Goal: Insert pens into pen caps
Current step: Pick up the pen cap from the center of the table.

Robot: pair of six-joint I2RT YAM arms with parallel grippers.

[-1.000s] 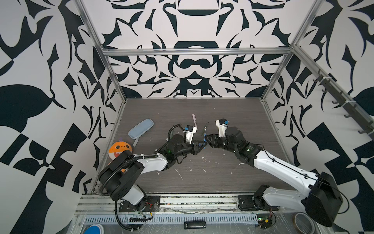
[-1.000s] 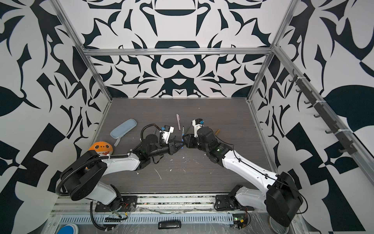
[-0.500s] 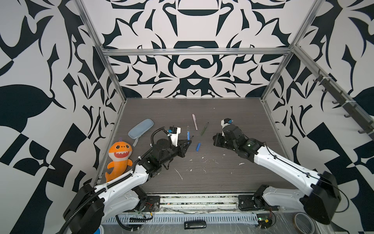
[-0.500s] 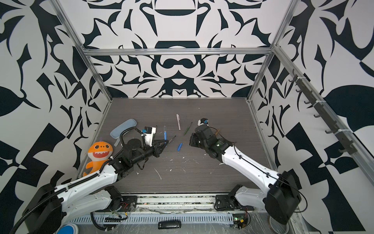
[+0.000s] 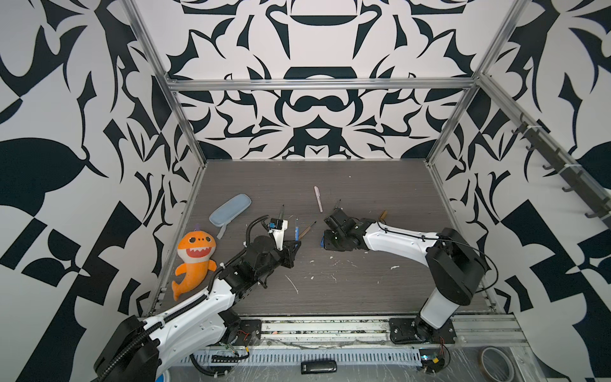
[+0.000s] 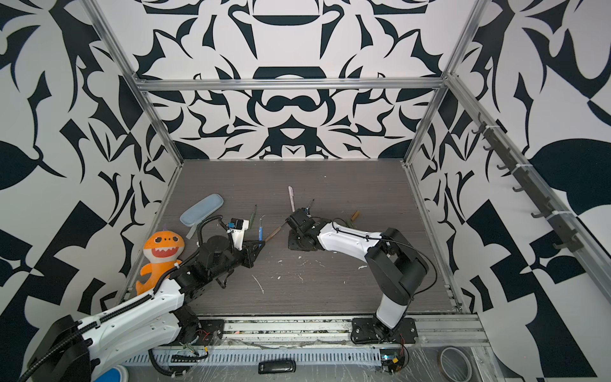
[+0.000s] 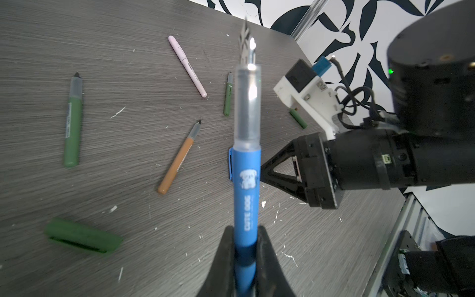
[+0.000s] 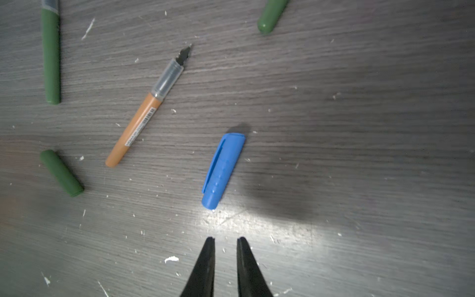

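The blue pen cap's open end (image 8: 210, 201) faces my right gripper, so my left gripper should wait with the blue pen while my right gripper takes the cap's far end (image 8: 234, 140).
My left gripper (image 7: 246, 228) is shut on the blue pen (image 7: 246, 185), which it holds above the table with the nib pointing away (image 5: 297, 230). The blue pen cap (image 8: 223, 169) lies flat just ahead of my right gripper (image 8: 225, 239), whose jaws stand a little apart and empty, low over the table (image 5: 325, 243). An orange-brown pen (image 8: 138, 126) lies uncapped between the arms. Two green pens (image 7: 73, 123) (image 7: 228, 97), a pale pink pen (image 7: 187, 66) and two green caps (image 8: 61, 173) (image 8: 271, 14) lie around. An orange-brown cap (image 5: 383, 215) lies behind the right arm.
A pale blue pencil case (image 5: 229, 210) and an orange shark plush (image 5: 195, 261) lie along the left wall. White flecks (image 5: 292, 284) dot the front of the table. A tape roll (image 5: 496, 362) sits outside the front rail.
The grippers met at mid-table a second ago and have drawn apart. The left pulled back left with the blue pen. The blue cap now lies on the table, with the right gripper low beside it.
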